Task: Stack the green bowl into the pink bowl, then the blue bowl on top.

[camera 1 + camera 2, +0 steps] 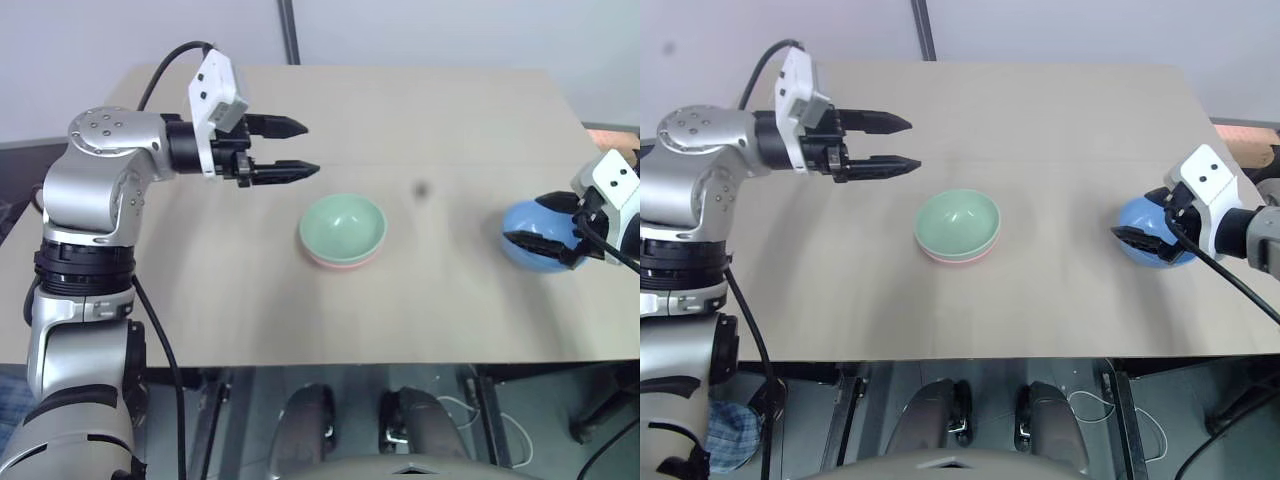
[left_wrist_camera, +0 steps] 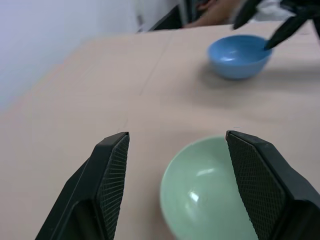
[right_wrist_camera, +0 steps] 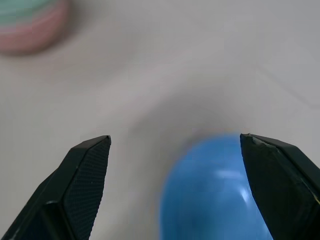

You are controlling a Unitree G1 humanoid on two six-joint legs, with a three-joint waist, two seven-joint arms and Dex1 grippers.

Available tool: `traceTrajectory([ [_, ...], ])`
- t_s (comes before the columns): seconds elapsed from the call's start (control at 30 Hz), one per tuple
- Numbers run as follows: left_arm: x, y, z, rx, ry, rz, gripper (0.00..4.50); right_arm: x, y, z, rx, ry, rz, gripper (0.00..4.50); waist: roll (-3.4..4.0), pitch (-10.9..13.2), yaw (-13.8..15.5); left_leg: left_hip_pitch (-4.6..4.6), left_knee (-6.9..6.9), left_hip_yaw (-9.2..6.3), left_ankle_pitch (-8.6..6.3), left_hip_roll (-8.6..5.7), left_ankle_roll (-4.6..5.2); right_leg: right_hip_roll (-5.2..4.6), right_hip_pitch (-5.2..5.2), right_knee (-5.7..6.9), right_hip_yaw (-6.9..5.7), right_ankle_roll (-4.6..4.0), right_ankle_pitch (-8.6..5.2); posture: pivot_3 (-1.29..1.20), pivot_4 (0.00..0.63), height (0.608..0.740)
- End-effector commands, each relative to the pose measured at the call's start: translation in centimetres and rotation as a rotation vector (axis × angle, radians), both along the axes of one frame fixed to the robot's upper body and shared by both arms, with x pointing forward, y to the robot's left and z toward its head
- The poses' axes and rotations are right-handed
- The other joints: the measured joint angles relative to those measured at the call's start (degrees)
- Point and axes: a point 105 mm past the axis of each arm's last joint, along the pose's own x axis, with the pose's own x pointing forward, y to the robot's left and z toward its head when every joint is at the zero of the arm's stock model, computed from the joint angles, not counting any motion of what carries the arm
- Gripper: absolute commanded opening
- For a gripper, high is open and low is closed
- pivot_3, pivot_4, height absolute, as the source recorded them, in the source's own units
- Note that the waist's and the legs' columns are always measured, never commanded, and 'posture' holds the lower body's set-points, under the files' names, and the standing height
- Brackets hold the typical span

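Observation:
The blue bowl [image 1: 535, 222] will sink in about as deep when I lower it, because only a pink rim [image 1: 344, 264] shows under the nested green bowl.
The green bowl [image 1: 343, 226] sits nested in the pink bowl [image 1: 340, 263] at the middle of the table, with just the pink rim showing beneath it. My left gripper [image 1: 300, 148] hangs open and empty above the table, up and to the left of that stack, pointing toward it. In the left wrist view the green bowl [image 2: 210, 195] lies below and between its fingers. The blue bowl [image 1: 535, 238] stands upright near the table's right edge. My right gripper [image 1: 522, 218] is open right at it, one finger on each side of the blue bowl [image 3: 215, 195]'s near rim.
The tan table [image 1: 200, 300] has its front edge close to me and its right edge just past the blue bowl. A small dark spot [image 1: 421, 188] on my left eye's lens shows between the two bowl spots. A dark pole [image 1: 290, 30] rises behind the table.

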Motion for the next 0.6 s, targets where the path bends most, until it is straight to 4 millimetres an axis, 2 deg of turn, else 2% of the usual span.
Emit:
traceTrajectory([
  [0.03,-1.3,1.9,0.9,-0.027,-0.003,0.015,3.27,0.2,-2.0,-0.4,-0.101,0.02,-0.076,4.5,0.0,0.0,-0.03,0.0,-0.02,0.01,0.0,0.0,0.0,-0.01,-0.01,0.0,0.01,0.0,0.0,0.0,0.15,0.74],
  [0.13,-2.4,3.2,-0.2,0.009,0.05,0.015,3.27,0.2,-3.0,-1.2,-0.148,0.056,-0.109,4.5,0.0,0.0,-0.24,0.05,-0.06,0.06,0.0,0.01,0.0,-0.01,-0.02,0.01,0.05,-0.01,0.0,0.0,0.15,0.74],
  [0.2,-2.8,4.8,-1.8,0.082,0.073,0.06,3.27,0.0,-3.0,-2.0,-0.184,0.093,-0.104,4.5,0.01,0.0,-0.38,0.07,-0.07,0.06,0.0,0.01,-0.01,-0.04,-0.03,0.03,0.05,-0.01,-0.01,0.0,0.15,0.74],
  [0.27,-3.3,5.6,-2.4,0.105,0.086,0.067,3.27,0.0,-2.9,-2.5,-0.201,0.117,-0.1,4.5,-0.01,0.01,-0.49,0.12,-0.09,0.08,0.0,0.01,-0.01,-0.06,-0.02,0.04,0.06,-0.02,-0.01,0.0,0.15,0.74],
  [0.43,-4.2,6.4,-2.3,0.092,0.094,0.07,3.27,-0.4,-2.9,-4.6,-0.269,0.193,-0.085,4.5,-0.03,0.02,-0.4,0.11,-0.1,0.07,-0.02,0.01,0.01,-0.12,-0.03,0.06,0.04,-0.02,-0.02,0.0,0.15,0.74],
  [0.6,-4.6,6.7,-1.9,0.096,0.084,0.069,3.27,0.0,-4.2,-5.6,-0.343,0.214,-0.116,4.5,-0.02,0.02,-0.32,0.09,-0.11,0.08,-0.02,0.0,0.01,-0.14,-0.06,0.06,0.04,-0.02,-0.02,0.0,0.15,0.74],
])
